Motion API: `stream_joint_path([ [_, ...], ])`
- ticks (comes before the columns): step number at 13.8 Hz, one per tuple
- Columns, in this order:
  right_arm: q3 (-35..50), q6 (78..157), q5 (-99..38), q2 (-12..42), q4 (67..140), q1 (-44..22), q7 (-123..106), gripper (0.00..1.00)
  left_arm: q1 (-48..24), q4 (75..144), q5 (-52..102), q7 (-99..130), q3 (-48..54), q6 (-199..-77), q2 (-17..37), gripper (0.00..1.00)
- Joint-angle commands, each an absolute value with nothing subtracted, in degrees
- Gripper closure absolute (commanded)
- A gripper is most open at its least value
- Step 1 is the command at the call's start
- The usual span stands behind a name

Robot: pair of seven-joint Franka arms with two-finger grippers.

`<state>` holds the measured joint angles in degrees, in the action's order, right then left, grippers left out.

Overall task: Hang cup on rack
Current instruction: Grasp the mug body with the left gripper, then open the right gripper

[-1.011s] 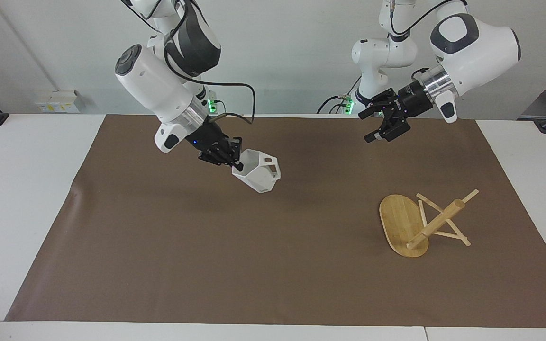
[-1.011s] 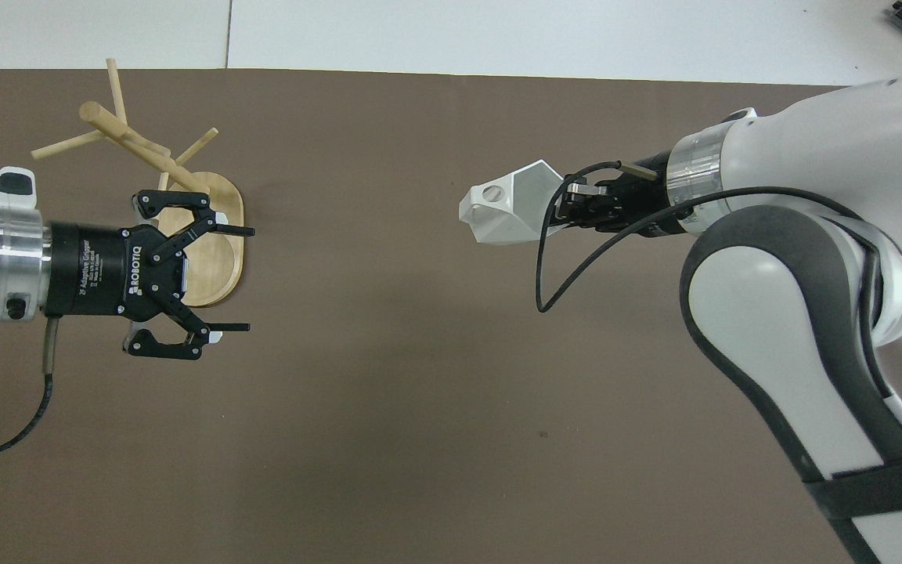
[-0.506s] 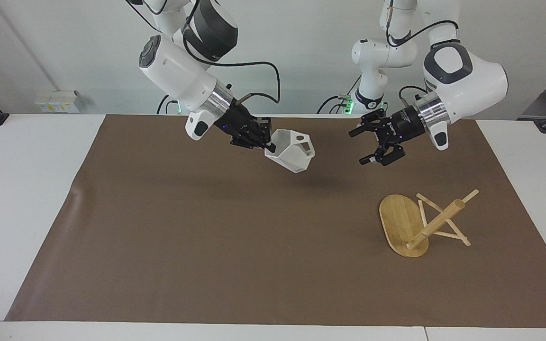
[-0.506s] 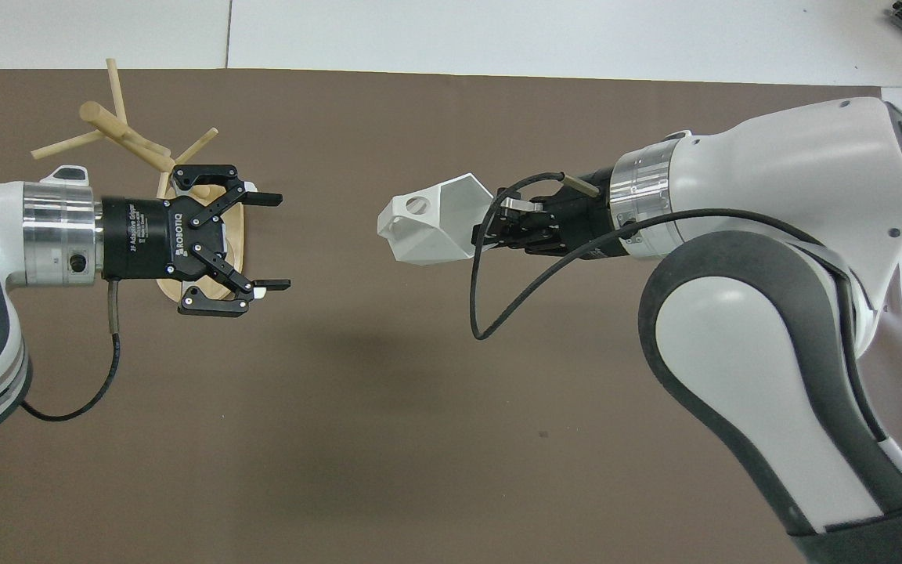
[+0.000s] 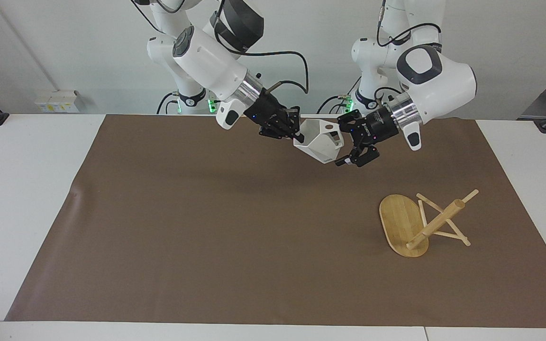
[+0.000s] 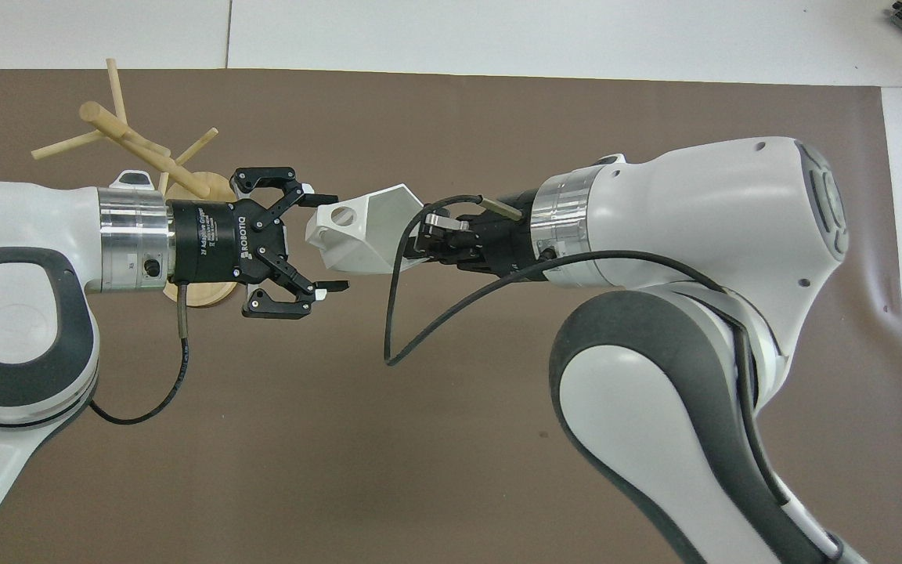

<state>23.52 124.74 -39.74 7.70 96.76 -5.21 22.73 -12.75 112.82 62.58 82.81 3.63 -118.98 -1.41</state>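
Note:
My gripper will hang the cup, and the bamboo rack [image 6: 158, 161] should stay standing then, because pegs spread out around a post with its round end [image 6: 90, 111] facing up.
The white faceted cup [image 5: 318, 144] hangs in the air over the brown mat, tilted, with my right gripper [image 5: 296, 136] shut on its rim. In the overhead view the cup [image 6: 369, 235] points its pierced handle away from the right gripper [image 6: 423, 244]. My left gripper [image 5: 345, 142] is open, and its fingers stand on either side of the cup's handle end [image 6: 331, 243]. Whether they touch it I cannot tell. The bamboo rack [image 5: 436, 222] stands upright on the mat toward the left arm's end, its oval base [image 5: 398, 220] lying flat. The left gripper covers part of the rack [image 6: 134, 149] from above.
A brown mat [image 5: 206, 237] covers most of the white table [image 5: 22, 189]. Black cables [image 6: 396, 329] loop from both wrists, one hanging under the right gripper.
The right arm carried the cup up and toward the left arm's end. The left gripper came to meet it, staying open, and now brackets the cup's handle end.

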Motion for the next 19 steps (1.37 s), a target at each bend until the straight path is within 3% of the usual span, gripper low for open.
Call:
stream_joint_path([
  [1, 23.8, 125.5, -41.2, 6.7, 97.8, -4.7, 23.0, 1.00, -14.3, 113.4, 63.9, 83.5, 3.1, -120.4, -1.6, 0.00],
  [7, 23.8, 125.2, -41.2, 6.7, 97.8, -4.7, 22.9, 1.00, -14.5, 113.8, 63.5, 83.1, 3.0, -120.4, -1.8, 0.01],
  [8, 23.8, 125.2, -41.2, 6.7, 97.8, -4.7, 22.9, 1.00, -14.6, 114.2, 63.5, 83.1, 3.0, -120.4, -1.8, 0.33],
  [9, 23.8, 125.2, -41.2, 6.7, 97.8, -4.7, 22.9, 1.00, -14.6, 114.2, 63.5, 82.8, 3.0, -120.1, -1.8, 0.76],
  [10, 23.8, 125.2, -41.1, 6.7, 97.8, -4.7, 22.9, 1.00, -14.6, 114.2, 63.5, 82.4, 3.0, -119.8, -1.8, 1.00],
  [14, 23.8, 125.1, -41.1, 6.8, 97.8, -4.7, 22.9, 1.00, -14.2, 114.3, 63.4, 81.2, 3.0, -118.9, -2.0, 1.00],
  [19, 23.7, 125.1, -40.3, 6.8, 97.8, -4.6, 22.8, 0.10, -13.6, 114.3, 63.4, 81.8, 2.9, -118.3, -2.1, 1.00],
])
